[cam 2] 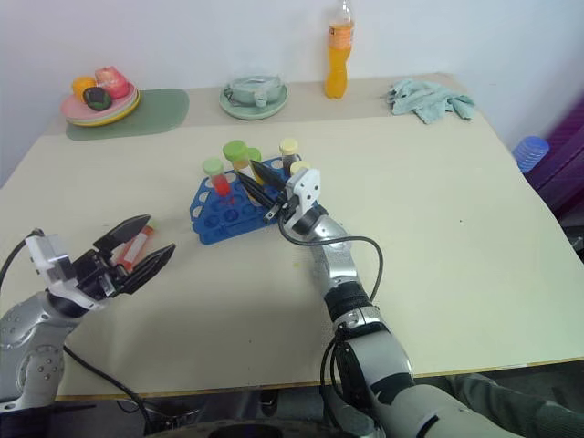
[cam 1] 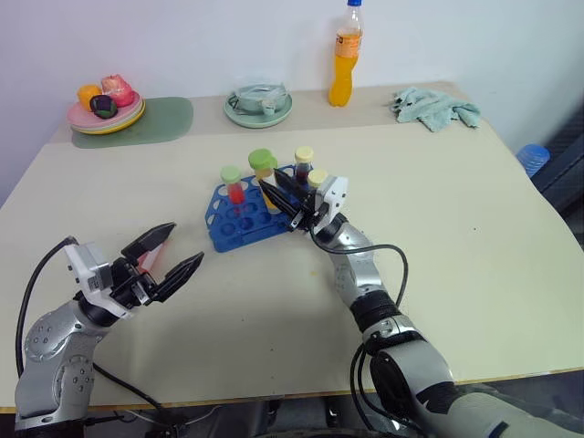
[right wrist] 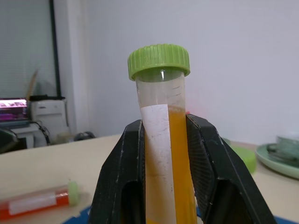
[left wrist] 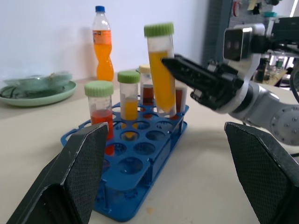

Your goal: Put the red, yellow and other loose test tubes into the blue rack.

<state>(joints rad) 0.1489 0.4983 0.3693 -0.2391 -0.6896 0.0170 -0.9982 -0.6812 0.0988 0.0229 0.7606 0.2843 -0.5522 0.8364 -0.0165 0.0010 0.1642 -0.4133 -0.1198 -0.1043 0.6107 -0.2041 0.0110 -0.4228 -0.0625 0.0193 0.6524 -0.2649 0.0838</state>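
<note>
My right gripper should keep lowering the taller yellow tube's lower end [left wrist: 166,111], which points down above the blue rack's empty holes [left wrist: 156,135], until the tube stands in one, then let go.
The blue rack [cam 1: 239,228] stands mid-table. It holds a red green-capped test tube [left wrist: 99,114], a short yellow one [left wrist: 128,100] and brown cream-capped ones [cam 1: 304,162]. My right gripper [cam 1: 270,190] is shut on a taller yellow green-capped tube [right wrist: 163,140] and holds it upright over the rack's front rows. Its lower end is level with the rack's top tier. A loose red tube [right wrist: 37,203] lies flat on the table left of the rack. My left gripper [cam 1: 182,245] hovers open just in front of that red tube [cam 2: 137,246], without touching it.
Along the far edge are a tall orange drink bottle [cam 1: 345,55], a round green plate [cam 1: 258,114] with a cup, a plate of toy food [cam 1: 105,108] on a green mat [cam 1: 160,120], and a crumpled cloth [cam 1: 436,108].
</note>
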